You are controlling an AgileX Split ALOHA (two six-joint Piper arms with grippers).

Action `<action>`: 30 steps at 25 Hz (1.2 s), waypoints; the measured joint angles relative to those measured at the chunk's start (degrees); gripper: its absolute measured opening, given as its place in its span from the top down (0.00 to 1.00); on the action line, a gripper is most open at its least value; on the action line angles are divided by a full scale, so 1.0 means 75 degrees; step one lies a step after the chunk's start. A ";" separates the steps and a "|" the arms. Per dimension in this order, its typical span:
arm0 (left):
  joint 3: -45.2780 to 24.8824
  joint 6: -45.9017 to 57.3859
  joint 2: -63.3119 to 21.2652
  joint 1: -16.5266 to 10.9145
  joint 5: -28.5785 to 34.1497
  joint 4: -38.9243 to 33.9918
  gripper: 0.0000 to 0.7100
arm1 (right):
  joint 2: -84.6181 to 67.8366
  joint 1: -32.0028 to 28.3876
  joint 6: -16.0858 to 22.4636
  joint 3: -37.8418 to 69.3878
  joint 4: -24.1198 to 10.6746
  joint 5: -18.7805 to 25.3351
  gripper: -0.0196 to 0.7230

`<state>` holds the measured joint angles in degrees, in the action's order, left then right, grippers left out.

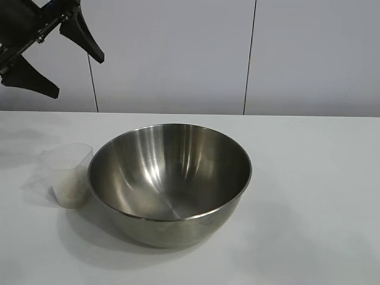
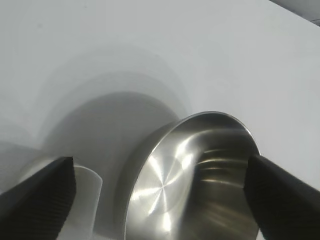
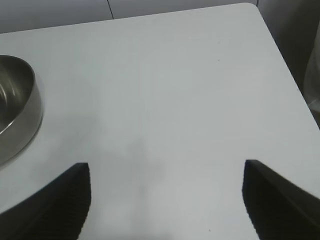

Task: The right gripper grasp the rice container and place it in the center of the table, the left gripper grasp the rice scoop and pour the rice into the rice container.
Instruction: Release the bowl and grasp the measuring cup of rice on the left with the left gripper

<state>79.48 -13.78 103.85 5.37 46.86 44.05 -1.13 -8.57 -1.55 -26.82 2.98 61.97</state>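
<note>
I expect the rice to run out almost completely and spread over the bottom of the bowl when I pour, because the scoop's side [image 1: 66, 157] above the rice [image 1: 70, 189] is clear.
The rice container [image 1: 170, 181], a large shiny steel bowl, stands empty near the middle of the white table [image 1: 309, 196]. The rice scoop [image 1: 71, 174], a small translucent cup with white rice [image 1: 70, 191] in its lower part, stands upright close to the bowl's left side. My left gripper [image 1: 78, 76] is open and empty, high above the table's back left. Its wrist view shows the bowl [image 2: 195, 185] and the scoop [image 2: 85, 200] below its spread fingers. My right gripper [image 3: 165, 172] is open and empty over bare table, away from the bowl [image 3: 17, 107]. It is out of the exterior view.
A pale wall with vertical seams [image 1: 249, 56] stands behind the table. The table's far corner and edge [image 3: 255, 6] show in the right wrist view. Bare tabletop lies to the right of the bowl.
</note>
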 joint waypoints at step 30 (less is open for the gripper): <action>-0.9076 -0.0414 -0.1384 0.1534 -1.4912 -0.4199 0.32 | 0.0000 0.0000 0.0000 0.0000 0.0000 -0.0003 0.21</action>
<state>11.41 -16.88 93.47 16.88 -64.98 12.55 -1.13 -8.57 -1.55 -26.82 2.98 61.95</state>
